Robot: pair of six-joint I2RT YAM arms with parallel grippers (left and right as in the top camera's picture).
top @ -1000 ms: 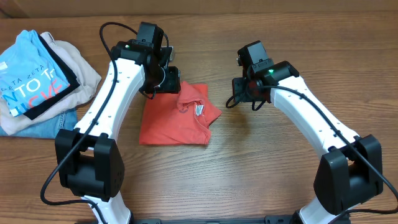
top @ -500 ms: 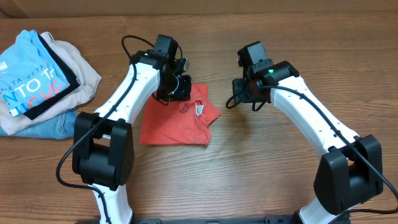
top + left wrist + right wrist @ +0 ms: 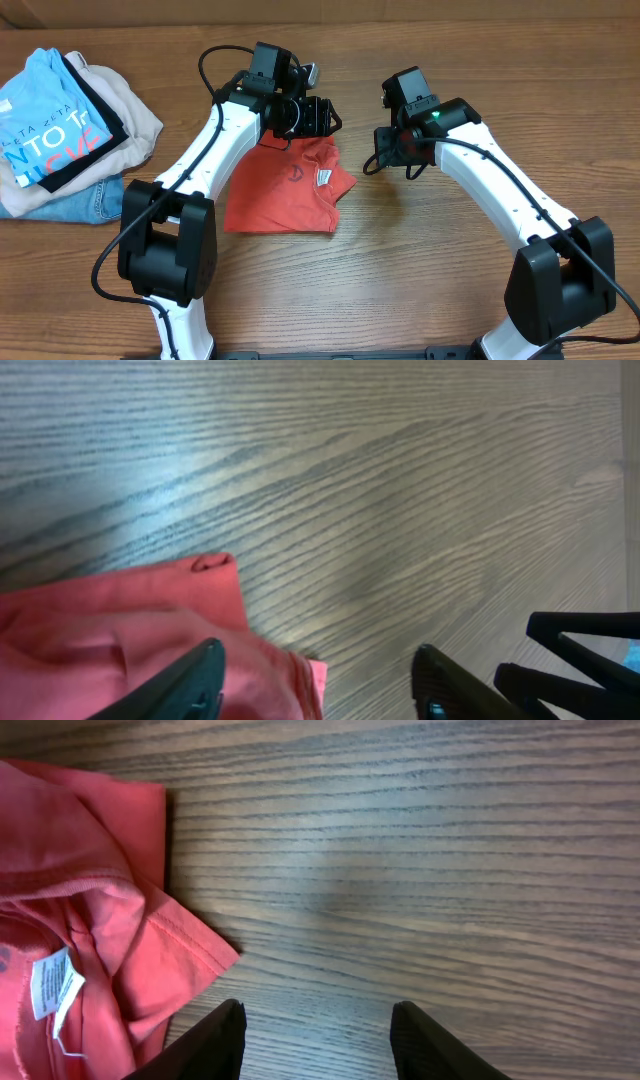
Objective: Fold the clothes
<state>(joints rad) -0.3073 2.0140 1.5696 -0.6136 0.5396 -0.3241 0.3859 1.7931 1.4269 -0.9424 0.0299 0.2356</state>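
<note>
The T-shirt's tag end (image 3: 323, 177) is toward my right gripper. My left gripper should grab the T-shirt's far corner (image 3: 249, 150) away from the tag, and both grippers should turn the T-shirt.
The coral-red T-shirt (image 3: 275, 195) lies folded into a rough square on the wooden table, its white tag (image 3: 322, 177) facing up near its right edge. My left gripper (image 3: 324, 115) is open above the shirt's far right corner. In the left wrist view the shirt's edge (image 3: 120, 630) lies under my left finger, and nothing is held between the fingers (image 3: 320, 685). My right gripper (image 3: 390, 145) is open and empty over bare wood just right of the shirt. The right wrist view shows the fingers (image 3: 315, 1040), the shirt (image 3: 90, 890) and the tag (image 3: 50, 982).
A pile with a light-blue printed T-shirt (image 3: 45, 125), a beige garment (image 3: 135, 115) and blue fabric (image 3: 85, 205) lies at the table's left edge. The right arm's dark parts (image 3: 585, 650) show at the right of the left wrist view.
My left gripper has moved right from over the shirt's far left part to above its far right corner. The shirt's top fold has settled flatter. The right arm has not moved.
</note>
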